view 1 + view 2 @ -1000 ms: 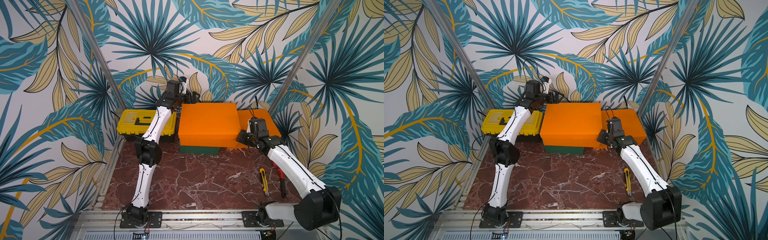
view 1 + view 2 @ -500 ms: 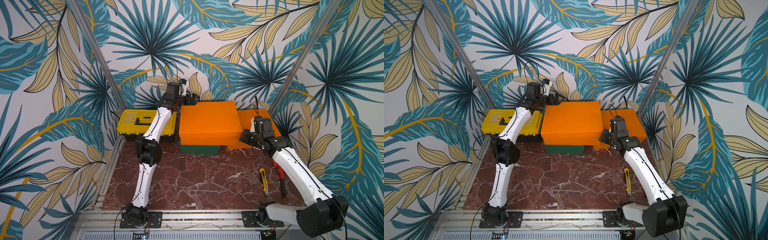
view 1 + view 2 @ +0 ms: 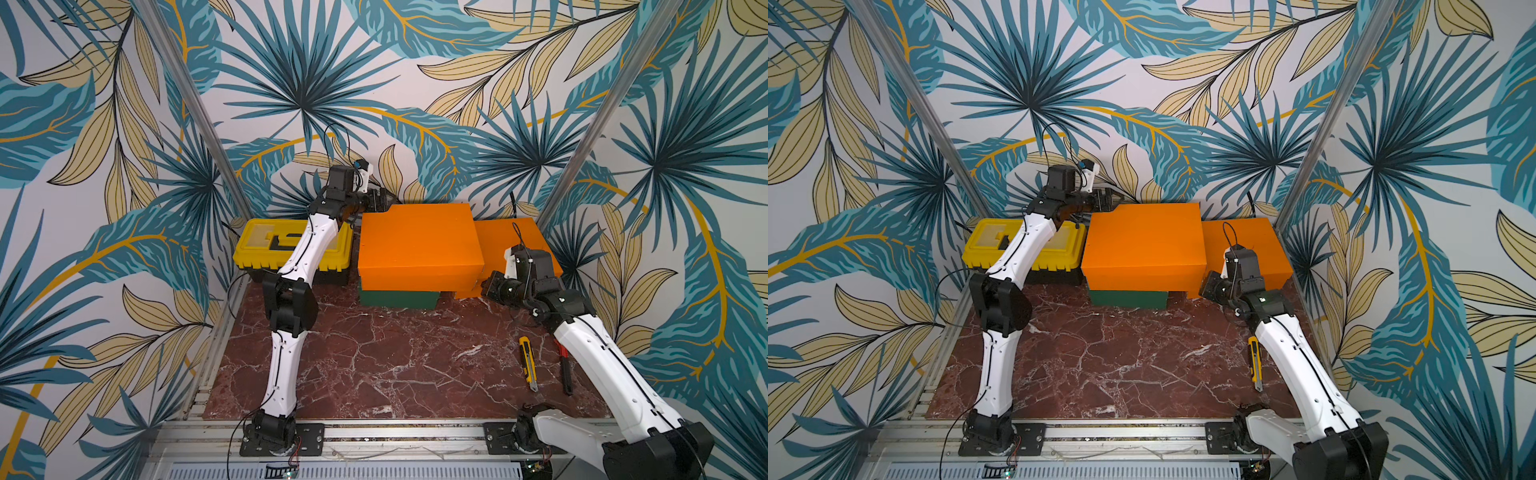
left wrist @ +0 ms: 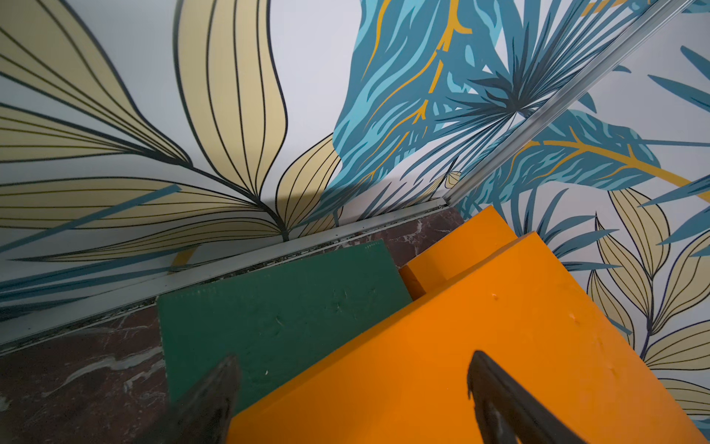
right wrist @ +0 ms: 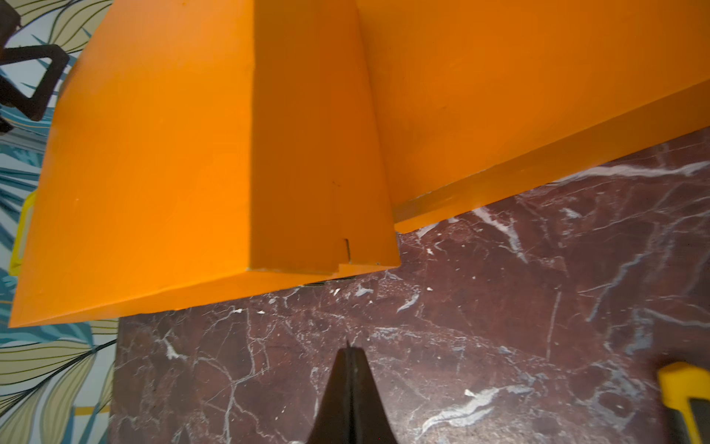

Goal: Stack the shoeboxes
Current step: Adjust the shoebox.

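Observation:
Next, I turn the top orange shoebox by opposite corners (image 3: 369, 218) with my left gripper and my right gripper, because it lies crosswise with its end jutting (image 3: 461, 268) past the dark green shoebox.
An orange shoebox (image 3: 417, 245) (image 3: 1142, 245) lies skewed on a dark green shoebox (image 3: 399, 299) (image 3: 1128, 300) at the back middle. A second orange shoebox (image 3: 513, 245) (image 3: 1262, 237) sits on the table to the right, against it. My left gripper (image 3: 380, 198) (image 3: 1108, 198) hovers open at the top box's back left corner. In the left wrist view my left gripper (image 4: 352, 357) has one finger over the green lid (image 4: 276, 307) and one over the orange lid (image 4: 480, 307). My right gripper (image 3: 488, 289) (image 3: 1208, 286) (image 5: 349, 346) is shut and empty, low near the front where the orange shoeboxes meet.
A yellow-and-black toolbox (image 3: 286, 249) stands at the back left, under my left arm. A yellow utility knife (image 3: 528, 361) and a red-handled tool (image 3: 563, 370) lie front right beside my right arm. Patterned walls close in the back and both sides.
My left gripper has stayed near the top orange box's back left corner. My right gripper has drawn back a little from that box, whose right end has swung slightly.

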Controlling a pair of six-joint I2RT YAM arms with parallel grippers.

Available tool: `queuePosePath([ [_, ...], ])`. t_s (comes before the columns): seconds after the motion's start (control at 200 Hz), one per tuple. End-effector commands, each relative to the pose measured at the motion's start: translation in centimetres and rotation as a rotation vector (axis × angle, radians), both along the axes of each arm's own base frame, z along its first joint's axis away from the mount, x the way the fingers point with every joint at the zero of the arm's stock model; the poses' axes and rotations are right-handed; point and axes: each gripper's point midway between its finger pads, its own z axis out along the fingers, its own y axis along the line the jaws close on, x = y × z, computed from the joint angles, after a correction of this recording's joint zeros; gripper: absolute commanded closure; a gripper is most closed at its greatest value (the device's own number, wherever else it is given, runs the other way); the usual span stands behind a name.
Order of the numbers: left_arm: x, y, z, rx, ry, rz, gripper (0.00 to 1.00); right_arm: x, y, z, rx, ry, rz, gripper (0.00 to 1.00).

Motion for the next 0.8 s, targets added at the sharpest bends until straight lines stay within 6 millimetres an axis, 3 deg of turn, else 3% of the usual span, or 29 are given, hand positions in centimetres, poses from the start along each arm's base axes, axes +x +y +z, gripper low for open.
queuePosePath([
  [0.0, -1.0, 0.8, 3.7, 0.017, -0.076, 0.02, 0.06, -0.3, 1.8, -2.1, 0.089, 0.059, 0.044, 0.94],
  [0.165, 0.2, 1.9, 4.8, 0.055, -0.142, 0.068, 0.01, 0.1, 3.4, -3.4, 0.118, 0.089, 0.083, 0.94],
  [0.471, 2.5, 2.2, 3.5, 0.049, -0.159, 0.073, 0.0, 3.4, 3.9, -3.6, 0.118, 0.079, 0.063, 0.94],
  [0.491, 3.2, 2.0, 1.6, 0.052, -0.131, 0.068, 0.0, 3.6, 3.8, -3.6, 0.107, 0.081, 0.058, 0.94],
  [0.546, 3.5, 1.7, 0.6, 0.041, -0.114, 0.056, 0.0, 4.1, 3.2, -3.7, 0.069, 0.09, 0.033, 0.94],
  [0.791, 3.8, 1.0, -0.9, 0.018, -0.09, 0.026, 0.01, 6.3, 2.2, -3.6, -0.007, 0.084, -0.009, 0.94],
])
